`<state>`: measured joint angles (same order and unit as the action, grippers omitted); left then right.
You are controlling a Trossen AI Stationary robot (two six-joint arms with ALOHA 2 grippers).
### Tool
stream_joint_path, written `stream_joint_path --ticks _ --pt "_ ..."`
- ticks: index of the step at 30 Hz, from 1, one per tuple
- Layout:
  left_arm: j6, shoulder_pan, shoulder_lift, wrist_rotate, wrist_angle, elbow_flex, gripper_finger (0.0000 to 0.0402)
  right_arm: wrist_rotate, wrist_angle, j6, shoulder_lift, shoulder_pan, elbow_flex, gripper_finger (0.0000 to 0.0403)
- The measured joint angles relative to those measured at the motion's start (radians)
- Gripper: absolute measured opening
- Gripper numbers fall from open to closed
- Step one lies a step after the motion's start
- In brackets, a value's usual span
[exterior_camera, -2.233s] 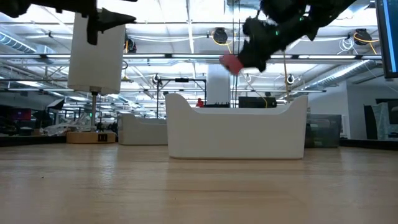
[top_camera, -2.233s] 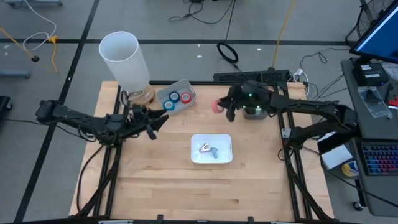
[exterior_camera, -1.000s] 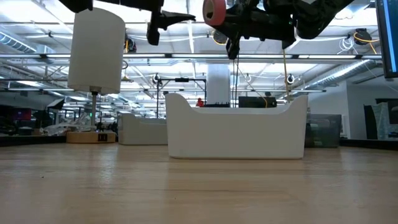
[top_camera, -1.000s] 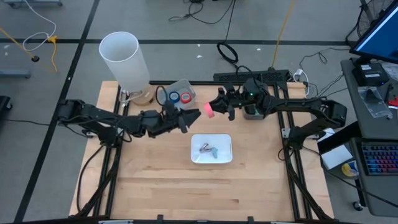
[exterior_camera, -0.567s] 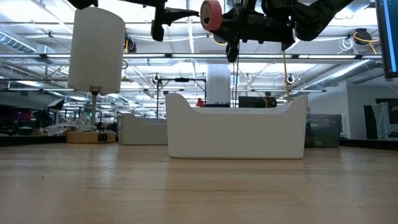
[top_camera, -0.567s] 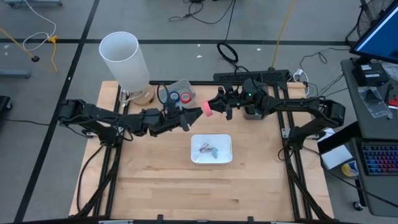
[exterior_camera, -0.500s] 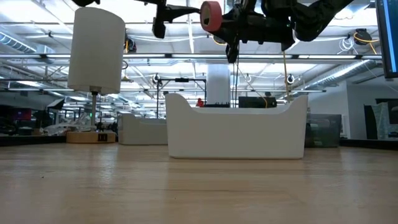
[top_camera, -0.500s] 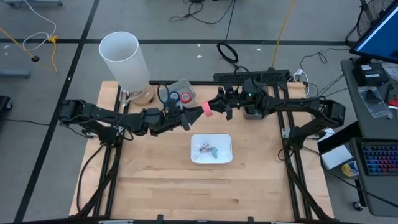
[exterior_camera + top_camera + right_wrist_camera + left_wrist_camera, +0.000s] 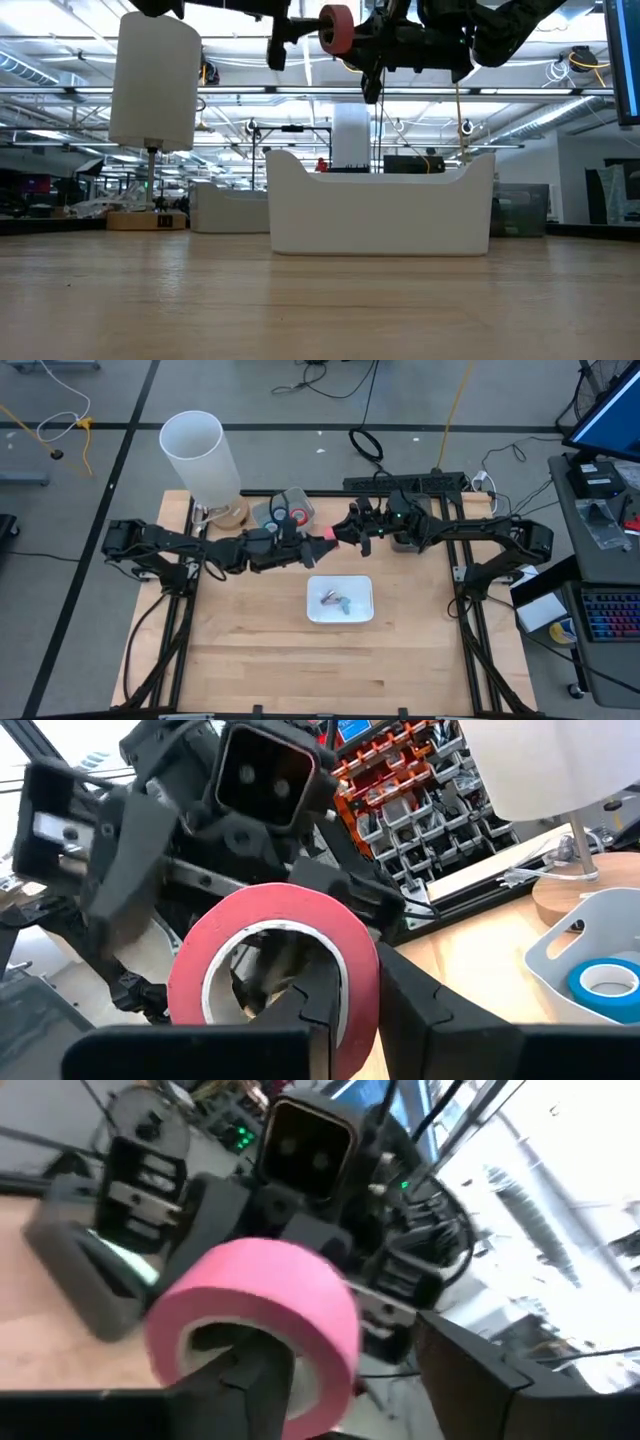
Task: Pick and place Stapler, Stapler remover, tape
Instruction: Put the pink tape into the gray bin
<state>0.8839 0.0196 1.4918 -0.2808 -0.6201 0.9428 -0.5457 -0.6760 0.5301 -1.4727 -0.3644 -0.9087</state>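
Observation:
My gripper will lower the pink tape roll (image 9: 330, 534) into the grey tray. The roll will rest propped on its edge there, because the tray is crowded with other tape rolls (image 9: 289, 516).
A pink tape roll (image 9: 328, 538) (image 9: 275, 970) (image 9: 260, 1320) hangs in mid-air above the table's far middle, between my two grippers. My right gripper (image 9: 343, 536) (image 9: 350, 1005) is shut on it. My left gripper (image 9: 312, 544) (image 9: 350, 1375) comes from the table's left and is open, with one finger at the roll's hole and the other outside the roll; whether it touches cannot be told. More tape rolls, one blue (image 9: 608, 982), lie in a grey tray (image 9: 292, 496). A stapler remover (image 9: 335, 600) lies in the white bin (image 9: 312, 600). The stapler is out of view. My right gripper holds the pink roll by its ring wall (image 9: 350, 955), one finger (image 9: 300, 1010) inside the hole and one (image 9: 420, 1005) outside. It comes level from the table's right. The roll is lifted clear, standing on edge with its hole facing left and right.
A tall white cylinder (image 9: 200, 450) (image 9: 155, 80) stands on a round wooden base (image 9: 228, 513) at the far left corner, beside the grey tray. The white bin (image 9: 380, 215) sits mid-table below the grippers. Bare wood lies toward the near edge.
My left gripper has moved toward the table's right, up to the pink roll, and now has the roll's wall between its open fingers. My right gripper has carried the roll a little toward the left, still high above the bin.

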Motion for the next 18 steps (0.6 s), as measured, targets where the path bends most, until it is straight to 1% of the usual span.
stream_joint_path --ticks 2,4,6,8,9,13,15,18 --pt "0.029 -0.005 0.000 0.020 0.016 0.002 0.0182 0.010 0.001 0.000 0.000 -0.001 0.000 0.0033" --pt "0.034 -0.008 0.004 0.031 0.027 0.000 0.0146 0.019 0.007 -0.001 0.000 -0.001 0.000 0.0037" --pt "0.031 -0.008 0.004 0.044 0.025 0.000 0.0095 0.018 0.008 -0.007 0.000 -0.001 0.000 0.0058" --pt "0.021 -0.008 0.003 0.050 0.024 0.000 0.0042 0.019 0.028 -0.034 0.000 0.000 0.000 0.0088" --pt "0.005 -0.006 0.003 0.051 0.028 0.000 0.0036 0.019 0.044 -0.050 0.000 0.000 0.000 0.0103" --pt "-0.007 -0.006 -0.004 0.074 0.064 -0.001 0.0036 0.010 0.131 -0.071 0.002 -0.007 -0.001 0.0153" --pt "-0.002 -0.008 -0.009 0.076 0.123 -0.001 0.0036 -0.044 0.174 -0.072 0.002 -0.016 -0.001 0.0173" --pt "0.032 -0.017 -0.033 0.048 0.250 -0.001 0.0036 -0.169 0.217 -0.071 -0.002 -0.034 0.001 0.0194"
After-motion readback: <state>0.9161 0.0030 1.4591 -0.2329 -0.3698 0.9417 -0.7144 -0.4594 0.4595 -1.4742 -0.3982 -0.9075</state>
